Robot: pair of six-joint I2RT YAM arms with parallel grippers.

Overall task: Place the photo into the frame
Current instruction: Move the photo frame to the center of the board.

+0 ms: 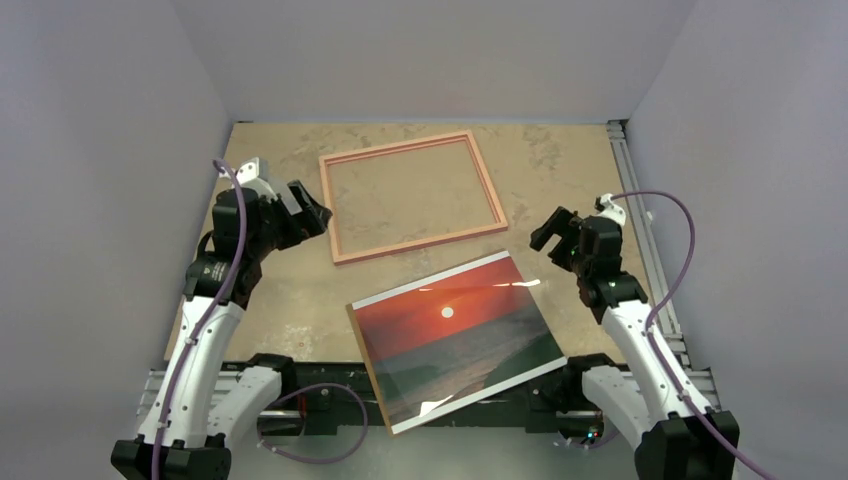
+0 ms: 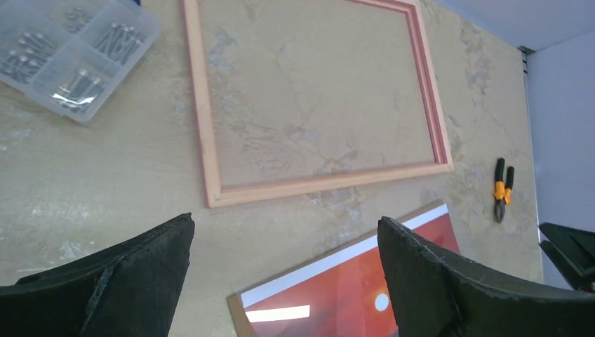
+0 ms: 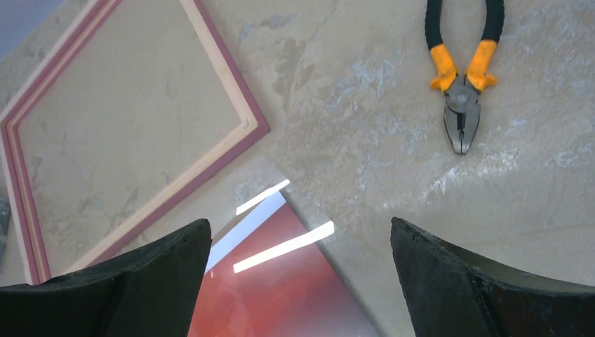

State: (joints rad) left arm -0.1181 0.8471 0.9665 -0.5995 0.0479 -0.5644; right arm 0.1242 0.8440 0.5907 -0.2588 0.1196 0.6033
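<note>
The frame (image 1: pixel 420 243) is off to the screw box's side of the photo. Next, my left gripper will push the frame's short side (image 1: pixel 334 240) with one finger and slide it across first.
The frame (image 1: pixel 420 243), thin pinkish wood, lies flat at the table's far centre; its rim also shows in the left wrist view (image 2: pixel 203 112) and the right wrist view (image 3: pixel 231 84). The photo (image 1: pixel 455 335), a red sunset with a white border, lies face up and skewed in front of the frame, on a brown board (image 1: pixel 364 352). Its near corner reaches past the table's front edge. My left gripper (image 1: pixel 318 215) hovers open left of the frame, further out and further left than the photo's far-left corner (image 2: pixel 337 288). My right gripper (image 1: pixel 545 235) hovers open over the photo's far-right corner (image 3: pixel 281 288). Neither holds anything.
Orange-handled pliers (image 3: pixel 462 70) lie on the table right of the frame, also seen in the left wrist view (image 2: pixel 502 191). A clear compartment box of screws (image 2: pixel 74 53) sits left of the frame. Grey walls close in the table on three sides.
</note>
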